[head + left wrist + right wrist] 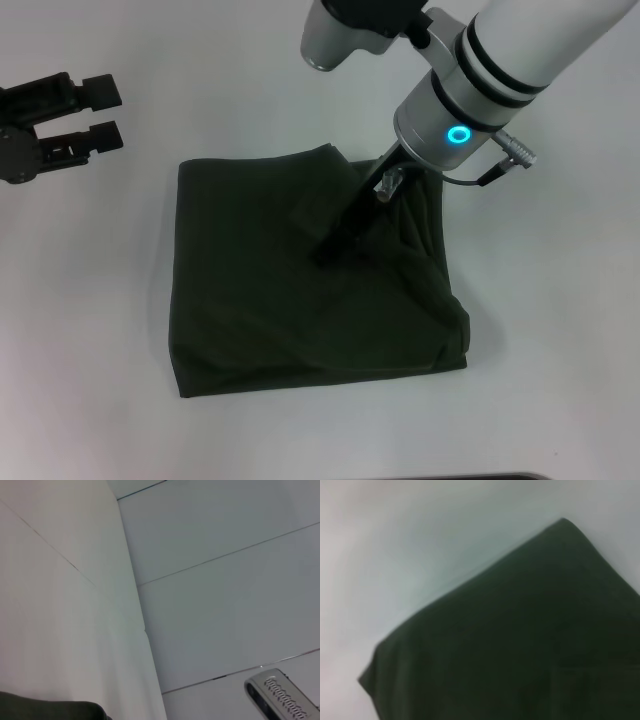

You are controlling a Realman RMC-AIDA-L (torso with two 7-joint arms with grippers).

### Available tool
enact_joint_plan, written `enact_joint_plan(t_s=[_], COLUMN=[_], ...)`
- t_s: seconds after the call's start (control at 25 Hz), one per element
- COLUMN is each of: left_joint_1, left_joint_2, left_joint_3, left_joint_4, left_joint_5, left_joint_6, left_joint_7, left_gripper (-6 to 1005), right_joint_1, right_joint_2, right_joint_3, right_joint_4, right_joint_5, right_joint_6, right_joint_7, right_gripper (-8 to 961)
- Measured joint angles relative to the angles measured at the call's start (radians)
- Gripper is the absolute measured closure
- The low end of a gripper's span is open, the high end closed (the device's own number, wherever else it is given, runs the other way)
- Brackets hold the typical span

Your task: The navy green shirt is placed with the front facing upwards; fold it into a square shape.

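Note:
Next, I grab the shirt's upper flap with my right gripper and pull it out over the shirt's layer below, because the flap is folded in toward the shirt's middle.
The navy green shirt lies on the white table as a folded, roughly square bundle, with a small flap raised near its far edge. No lettering shows. My right gripper reaches down from the upper right and rests on the middle of the shirt, dark against the dark cloth. In the right wrist view the shirt fills most of the picture, one folded corner pointing at bare table. My left gripper is parked at the far left of the table, open and holding nothing.
Wrinkles bunch along the shirt's right side. The left wrist view faces pale wall panels, with a strip of dark cloth at one edge and a grey device in a corner.

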Motion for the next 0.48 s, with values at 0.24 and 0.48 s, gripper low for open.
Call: enact_joint_plan(t_s=[0.24,0.48], left_joint_1=[-0.001,-0.006], left_joint_2=[-0.002,0.000], left_joint_3=[0.004,0.006], left_joint_4=[0.000,0.021], left_joint_5=[0.001,0.001], left_joint_6=[0.000,0.000], left_joint_7=[0.000,0.001], left_gripper=[192,192], right_joint_1=[-0.003,-0.009], right_joint_2=[-0.001,-0.004], right_joint_3=[-0.016,-0.017], right_joint_4=[0.002,0.002], right_joint_5=[-0.048,-0.050], right_joint_6=[0.023,0.029], right_joint_7=[0.034,0.035], right_gripper=[277,295])
